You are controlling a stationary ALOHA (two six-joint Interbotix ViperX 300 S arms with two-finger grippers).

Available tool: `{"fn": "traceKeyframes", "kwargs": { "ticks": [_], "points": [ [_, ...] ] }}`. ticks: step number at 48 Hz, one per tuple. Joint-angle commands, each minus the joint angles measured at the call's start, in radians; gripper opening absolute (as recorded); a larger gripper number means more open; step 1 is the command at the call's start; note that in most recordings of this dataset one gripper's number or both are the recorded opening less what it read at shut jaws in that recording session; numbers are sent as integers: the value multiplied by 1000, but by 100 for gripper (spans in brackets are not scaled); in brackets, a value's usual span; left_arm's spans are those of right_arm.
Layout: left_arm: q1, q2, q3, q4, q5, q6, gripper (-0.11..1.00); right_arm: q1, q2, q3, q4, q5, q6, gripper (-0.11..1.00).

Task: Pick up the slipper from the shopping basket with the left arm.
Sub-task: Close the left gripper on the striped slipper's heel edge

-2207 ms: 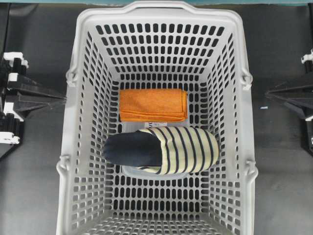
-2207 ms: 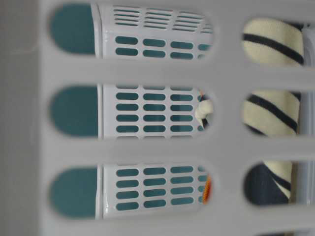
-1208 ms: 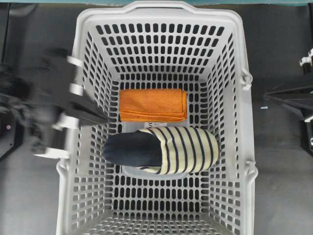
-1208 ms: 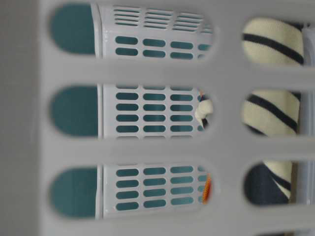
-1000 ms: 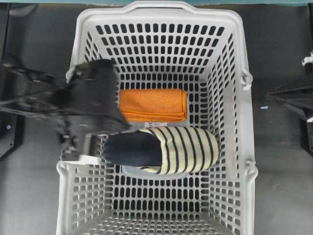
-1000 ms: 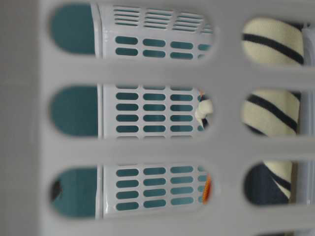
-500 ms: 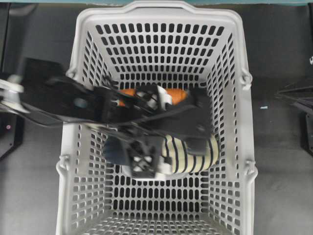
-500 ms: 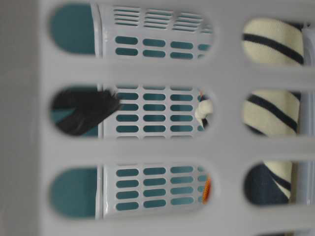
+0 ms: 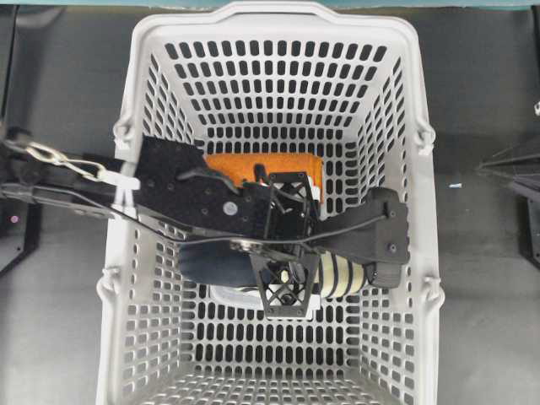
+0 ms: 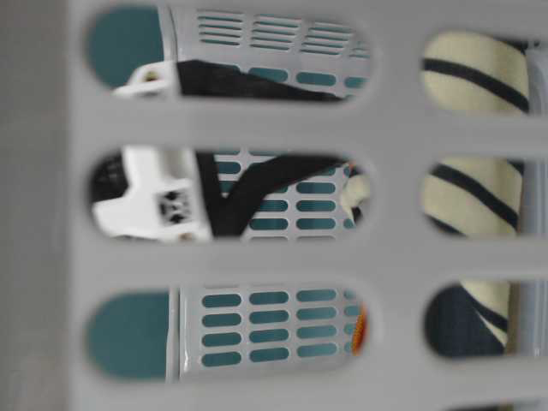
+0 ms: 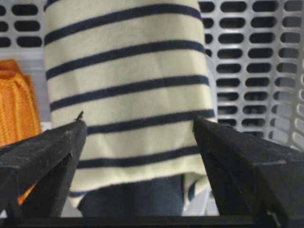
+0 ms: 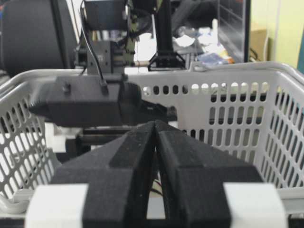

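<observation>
The striped upper's edge (image 11: 137, 175) rests loosely across the slipper's opening, so the upper (image 9: 342, 276) will gather into a narrow fold when I pinch it and lift it.
The slipper (image 9: 342, 274), cream with navy stripes and a navy heel, lies on a clear plastic package in the grey shopping basket (image 9: 278, 17). The left arm reaches in over the basket's left wall. My left gripper (image 9: 288, 245) is open above the slipper's middle and hides most of it. In the left wrist view the left gripper (image 11: 137, 122) has one finger on each side of the striped upper (image 11: 128, 85), near its opening. I cannot tell if the fingers touch it. My right gripper (image 12: 155, 124) is shut and empty outside the basket's right wall.
A folded orange cloth (image 9: 253, 166) lies just behind the slipper, partly under the left arm; it also shows in the left wrist view (image 11: 16, 102). Through the basket's slots at table level I see the slipper (image 10: 471, 197) and a white arm part (image 10: 158, 201).
The left arm has swung from outside the basket's left wall into the basket and come down over the slipper, jaws open. The slipper and cloth have not moved; the right arm has moved slightly to the right, away from the basket.
</observation>
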Motion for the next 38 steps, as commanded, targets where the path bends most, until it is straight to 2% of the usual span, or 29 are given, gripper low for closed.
{"fn": "traceKeyframes", "kwargs": {
  "ticks": [1, 18, 27, 32, 38],
  "points": [
    [-2, 2, -6, 5, -8, -3, 91, 3, 6, -5, 3, -5, 0, -1],
    [6, 17, 123, 5, -135, -8, 91, 5, 6, 2, 3, -5, 0, -1],
    [12, 9, 152, 5, -147, -11, 88, 5, 8, 8, 3, -5, 2, -1],
    [12, 8, 144, 5, -138, -2, 76, 3, 8, 8, 3, -5, 0, -1],
    [11, -5, 121, 3, -114, 6, 44, 3, 8, 9, 3, -5, 0, -1]
  ]
}}
